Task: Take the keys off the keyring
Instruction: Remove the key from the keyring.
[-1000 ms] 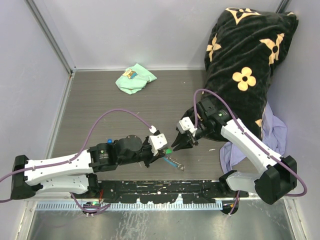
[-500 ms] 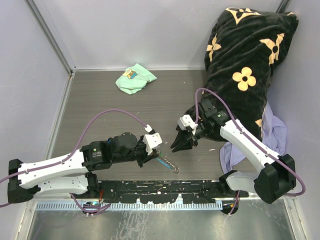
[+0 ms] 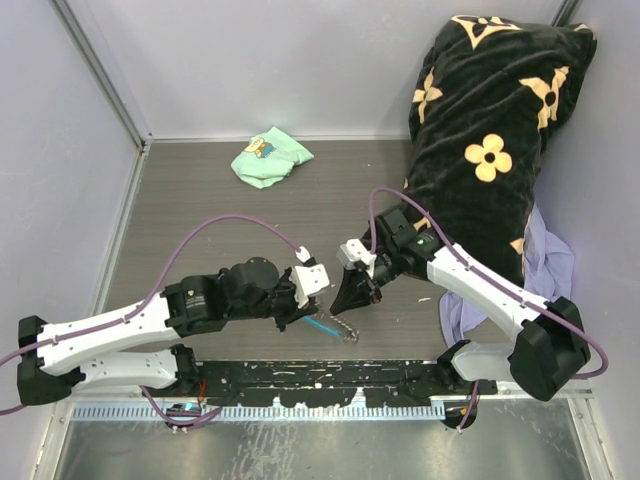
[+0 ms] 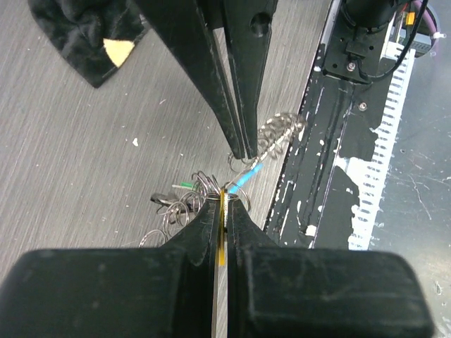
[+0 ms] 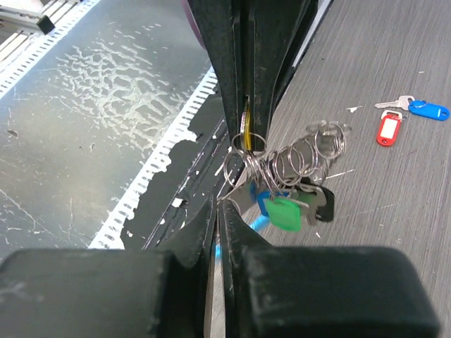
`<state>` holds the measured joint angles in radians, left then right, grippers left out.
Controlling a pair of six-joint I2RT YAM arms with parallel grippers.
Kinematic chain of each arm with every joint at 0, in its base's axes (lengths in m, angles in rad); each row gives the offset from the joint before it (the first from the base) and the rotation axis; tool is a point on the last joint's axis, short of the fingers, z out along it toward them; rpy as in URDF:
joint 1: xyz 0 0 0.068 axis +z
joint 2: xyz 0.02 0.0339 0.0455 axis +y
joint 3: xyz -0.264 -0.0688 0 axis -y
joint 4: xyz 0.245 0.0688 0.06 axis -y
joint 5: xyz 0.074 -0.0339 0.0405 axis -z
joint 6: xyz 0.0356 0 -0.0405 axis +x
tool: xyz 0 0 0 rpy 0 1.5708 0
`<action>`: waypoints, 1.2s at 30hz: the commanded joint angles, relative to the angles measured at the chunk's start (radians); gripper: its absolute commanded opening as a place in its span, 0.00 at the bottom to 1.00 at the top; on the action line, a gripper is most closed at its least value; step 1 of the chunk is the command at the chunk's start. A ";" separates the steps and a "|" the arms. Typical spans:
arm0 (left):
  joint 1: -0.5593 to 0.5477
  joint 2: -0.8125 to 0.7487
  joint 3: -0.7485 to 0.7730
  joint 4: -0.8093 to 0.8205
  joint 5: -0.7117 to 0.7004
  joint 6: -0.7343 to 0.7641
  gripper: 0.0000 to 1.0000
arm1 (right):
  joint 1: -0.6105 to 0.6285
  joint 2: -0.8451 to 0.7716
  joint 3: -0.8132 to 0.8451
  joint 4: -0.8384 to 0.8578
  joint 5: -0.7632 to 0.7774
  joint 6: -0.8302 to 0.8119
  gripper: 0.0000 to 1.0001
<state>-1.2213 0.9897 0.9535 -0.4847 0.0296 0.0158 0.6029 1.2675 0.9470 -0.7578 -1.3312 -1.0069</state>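
Observation:
Next, my right gripper opens and takes the rings close below the yellowish tag, because it has only the edge of a ring at the ends of its fingers.
The keyring hangs between my two grippers above the table's front edge. In the right wrist view its silvery rings carry a green tag, a blue tag and a dark key head. My left gripper is shut on a yellowish tag at the top of the bunch. My right gripper is shut with one ring at its tips. The sky-blue fob and the grey chain trail onto the table. One loose key lies on the table, with a red tag and a blue tag beside it.
A mint-green cloth lies at the back. A black flowered blanket and a lavender cloth fill the right side. A black paint-flecked rail runs along the near edge, just below the grippers.
My right gripper has moved left and down, closing in on the left gripper. The left gripper shifted slightly, and the fob and chain slid a little left.

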 commanded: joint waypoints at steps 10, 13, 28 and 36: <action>0.033 0.016 0.063 0.047 0.161 0.075 0.00 | 0.055 -0.016 -0.027 0.191 0.075 0.146 0.32; 0.042 0.027 0.067 0.051 0.190 0.079 0.00 | 0.063 -0.024 -0.030 0.192 0.063 0.144 0.40; 0.066 0.006 0.053 0.046 0.258 0.184 0.00 | 0.081 -0.059 0.023 0.014 0.049 -0.047 0.38; 0.068 0.008 0.067 -0.019 0.359 0.349 0.00 | 0.054 -0.066 0.004 0.064 0.041 0.001 0.32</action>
<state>-1.1580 1.0195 0.9649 -0.5022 0.3084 0.2558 0.6605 1.2186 0.9295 -0.7216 -1.2705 -1.0222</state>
